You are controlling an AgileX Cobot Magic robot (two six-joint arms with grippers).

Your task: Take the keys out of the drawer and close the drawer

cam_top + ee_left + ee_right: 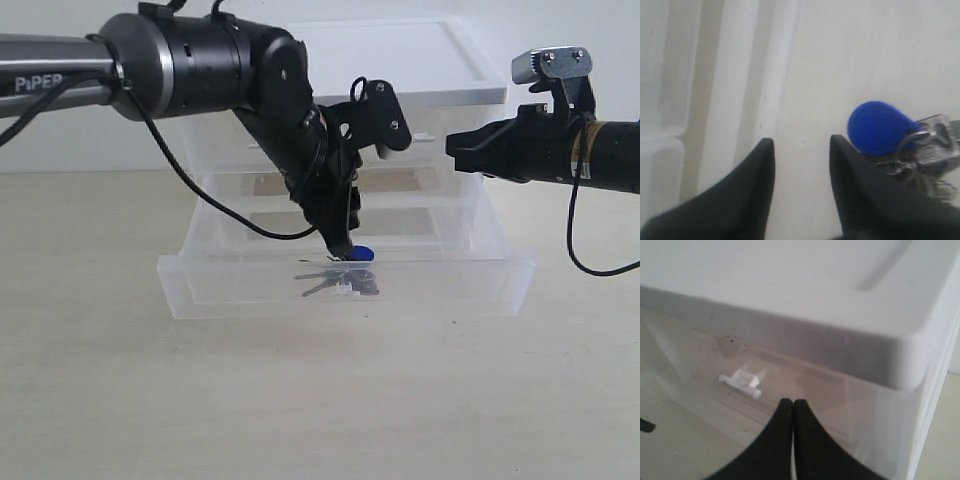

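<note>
The blue tag (879, 128) on the keys is outside my left gripper's fingers, so my left gripper needs to shift over, turn and close over the metal ring (926, 137) next to it.
The wide clear drawer (200, 290) is pulled out at the bottom of the unit. The keys (340, 283) lie inside it near the front middle, their blue head (876, 127) beside one left fingertip. My left gripper (342, 250) reaches down into the drawer, open, with bare drawer floor between its fingers (801, 145); the keys sit just outside one finger, not between them. My right gripper (793, 404) is shut on nothing, hovering at the unit's upper right (455, 148), apart from the drawer.
The drawer unit has a white lid (420, 60) and clear upper drawers, one with a small white tab handle (742, 380). The unit stands on a light wooden table (320, 400). The left arm's black cable (210, 205) hangs over the drawer's left part.
</note>
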